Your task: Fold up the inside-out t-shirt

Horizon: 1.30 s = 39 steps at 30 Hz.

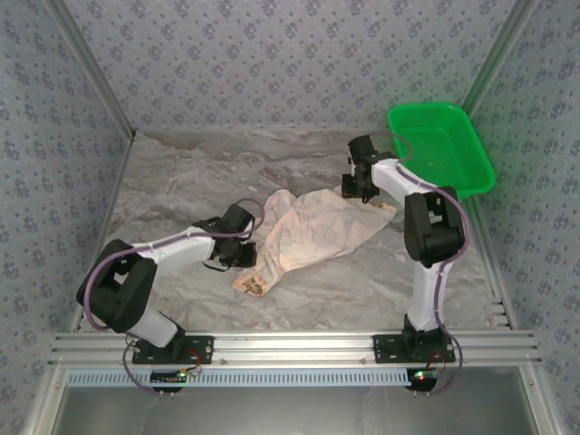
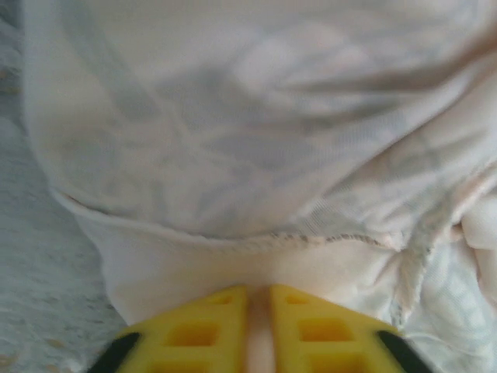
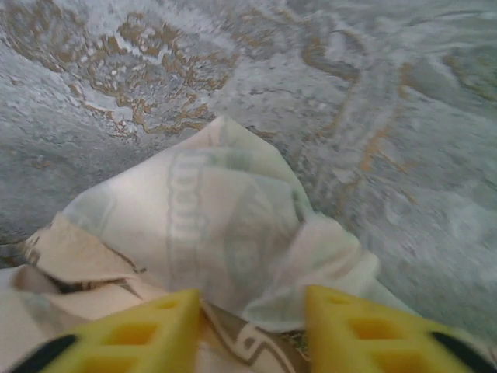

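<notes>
The t-shirt's middle (image 1: 313, 231) is crumpled, so the robot's left gripper should raise the stitched hem (image 2: 233, 242) while the right gripper raises its end, to stretch the t-shirt flat before the fold.
The inside-out t-shirt (image 1: 313, 231) lies crumpled in the middle of the table, pale pinkish-cream side up, with a printed corner showing at its near-left end. My left gripper (image 1: 245, 256) sits at the shirt's left edge. In the left wrist view that gripper (image 2: 258, 289) is shut, with a thin fold of the t-shirt (image 2: 256, 116) pinched just below a stitched hem. My right gripper (image 1: 358, 188) is at the shirt's far right end. In the right wrist view it (image 3: 252, 299) stands open, with bunched t-shirt fabric (image 3: 210, 217) between its yellow fingers.
A green plastic basket (image 1: 444, 149) stands at the back right, close behind the right arm. The marbled grey tabletop (image 1: 181, 181) is walled in by patterned panels on three sides. A metal rail (image 1: 290, 344) runs along the near edge.
</notes>
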Motion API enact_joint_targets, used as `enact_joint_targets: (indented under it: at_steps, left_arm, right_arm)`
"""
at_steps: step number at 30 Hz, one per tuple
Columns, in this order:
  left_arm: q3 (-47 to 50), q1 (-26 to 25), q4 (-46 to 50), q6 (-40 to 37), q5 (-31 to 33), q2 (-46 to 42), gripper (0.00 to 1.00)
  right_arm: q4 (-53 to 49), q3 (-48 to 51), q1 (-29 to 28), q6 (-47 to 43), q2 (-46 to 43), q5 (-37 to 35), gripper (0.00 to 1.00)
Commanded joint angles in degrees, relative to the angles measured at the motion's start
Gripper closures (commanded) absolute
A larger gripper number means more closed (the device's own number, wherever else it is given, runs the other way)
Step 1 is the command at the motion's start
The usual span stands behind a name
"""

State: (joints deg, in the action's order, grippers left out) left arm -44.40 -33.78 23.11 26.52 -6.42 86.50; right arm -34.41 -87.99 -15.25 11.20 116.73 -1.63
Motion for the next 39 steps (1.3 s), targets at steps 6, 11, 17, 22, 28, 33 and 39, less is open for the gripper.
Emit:
enact_joint_targets:
  at_steps: [6,11,17,22,28,33,39]
  left_arm:
    - [-8.92,13.38,6.3,-9.02,-4.34,-9.24,1.0]
    - [-24.38,23.71,12.18,-13.84,-10.33,-9.99,1.0]
    - [-30.49,20.83,12.17,-11.16,-17.6,-9.14,0.33]
    - [-16.09,5.8,3.47,-9.2,-11.65,-9.1,0.19]
    - [-8.17,-4.79,-3.79,-3.97,-7.88,-2.44,0.21]
    - [-9.12,-10.73,-5.77,-4.77,-7.28,2.51,0.21]
    - [-8.57,-12.76,-3.1,-2.39,-5.28,6.88,0.25]
  right_arm:
    - [2.13,-4.14,0.7,0.72,-7.47,1.25,1.0]
    - [3.46,-10.67,0.85,1.89,-15.37,5.2,1.0]
    - [3.04,-14.95,-0.73,3.33,-25.62,5.28,1.0]
    - [-8.07,-6.38,2.47,12.06,-29.59,-6.8,0.89]
    - [-11.3,10.22,6.63,16.77,-29.69,-5.48,0.77]
    - [-12.48,12.23,4.67,14.97,-29.96,-5.03,0.64]
    - [-10.44,10.5,-2.42,9.44,-23.74,8.4,0.49]
